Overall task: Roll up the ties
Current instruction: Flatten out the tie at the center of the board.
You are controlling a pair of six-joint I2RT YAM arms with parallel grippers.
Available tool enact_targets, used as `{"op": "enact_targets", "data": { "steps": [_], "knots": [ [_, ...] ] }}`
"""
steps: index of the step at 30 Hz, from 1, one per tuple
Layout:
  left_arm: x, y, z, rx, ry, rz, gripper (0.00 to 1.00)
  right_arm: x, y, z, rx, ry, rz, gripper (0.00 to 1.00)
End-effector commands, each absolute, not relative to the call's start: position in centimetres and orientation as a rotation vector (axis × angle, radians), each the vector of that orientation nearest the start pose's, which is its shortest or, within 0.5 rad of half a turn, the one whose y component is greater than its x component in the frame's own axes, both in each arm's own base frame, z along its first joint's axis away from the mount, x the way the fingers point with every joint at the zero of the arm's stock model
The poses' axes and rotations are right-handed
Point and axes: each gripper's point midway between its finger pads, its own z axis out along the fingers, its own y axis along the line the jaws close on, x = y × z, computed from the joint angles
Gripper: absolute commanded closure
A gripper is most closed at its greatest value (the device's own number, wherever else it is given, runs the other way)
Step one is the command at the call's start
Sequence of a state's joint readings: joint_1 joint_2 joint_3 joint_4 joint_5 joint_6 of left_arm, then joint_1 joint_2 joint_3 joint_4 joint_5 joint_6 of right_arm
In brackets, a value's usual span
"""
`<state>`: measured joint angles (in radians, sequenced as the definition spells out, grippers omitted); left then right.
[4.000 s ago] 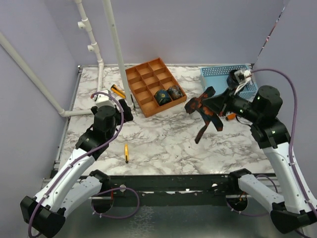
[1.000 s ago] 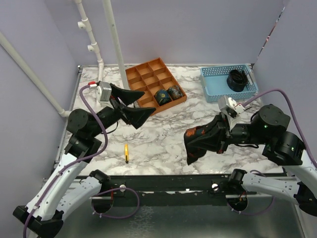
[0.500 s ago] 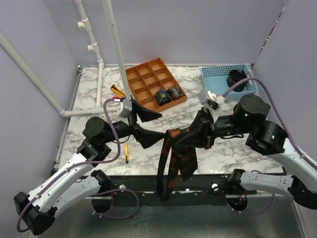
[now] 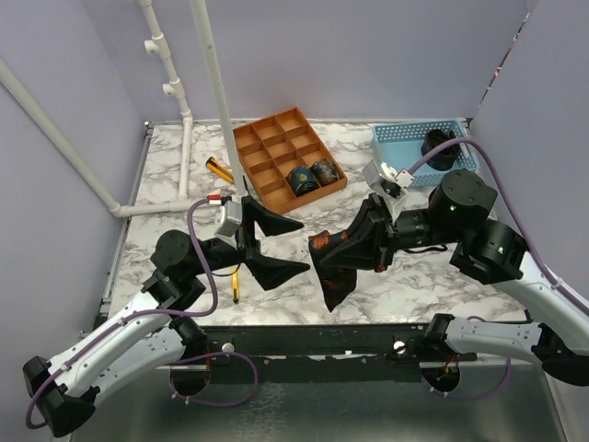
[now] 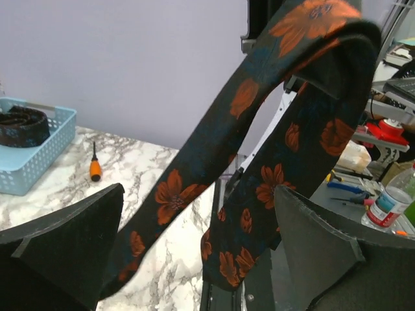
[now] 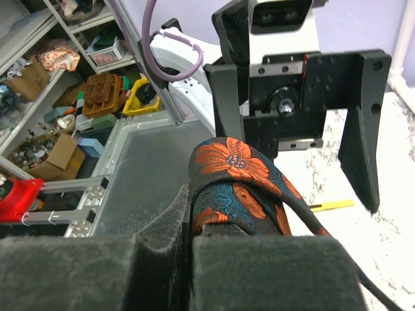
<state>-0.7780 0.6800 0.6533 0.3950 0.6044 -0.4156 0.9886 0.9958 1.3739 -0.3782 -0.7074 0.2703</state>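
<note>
The dark tie hangs folded from my right gripper, so my left gripper should grab the tie's upper fold and pull the tie out flat before the tie is rolled.
A dark tie with orange flowers hangs folded above the table's front middle, with my right gripper shut on its upper fold. In the right wrist view the pinched tie bulges out past the shut gripper. My left gripper stands wide open, facing the tie from the left, fingertips just short of it. In the left wrist view both strands of the tie hang in front of the open gripper. Two rolled ties sit in the orange tray. Another tie lies in the blue basket.
A yellow pen lies under the left arm. An orange-handled tool lies left of the tray, and a small screwdriver near the basket. White pipes stand at the back left. The table's front rail runs just below the tie.
My right gripper carried the tie left to the middle; its long tail, over the front rail half a second ago, now hangs short. The open left gripper swung right toward it.
</note>
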Motion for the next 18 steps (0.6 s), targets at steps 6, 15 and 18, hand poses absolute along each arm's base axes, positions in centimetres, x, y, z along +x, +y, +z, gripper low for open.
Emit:
{"op": "enact_targets", "data": {
  "steps": [6, 15, 18],
  "knots": [
    [12.6, -29.5, 33.7, 0.782, 1.223, -1.281, 0.01, 5.1, 30.8, 48.0, -1.161, 1.225, 1.53, 1.0],
    [13.5, -32.1, 31.5, 0.751, 1.288, -1.148, 0.08, 5.4, 31.0, 48.2, -1.155, 1.218, 1.528, 1.0],
    [15.1, -31.4, 30.8, 0.672, 1.323, -1.073, 0.45, 5.4, 30.5, 47.9, -1.141, 1.228, 1.51, 1.0]
  ]
}}
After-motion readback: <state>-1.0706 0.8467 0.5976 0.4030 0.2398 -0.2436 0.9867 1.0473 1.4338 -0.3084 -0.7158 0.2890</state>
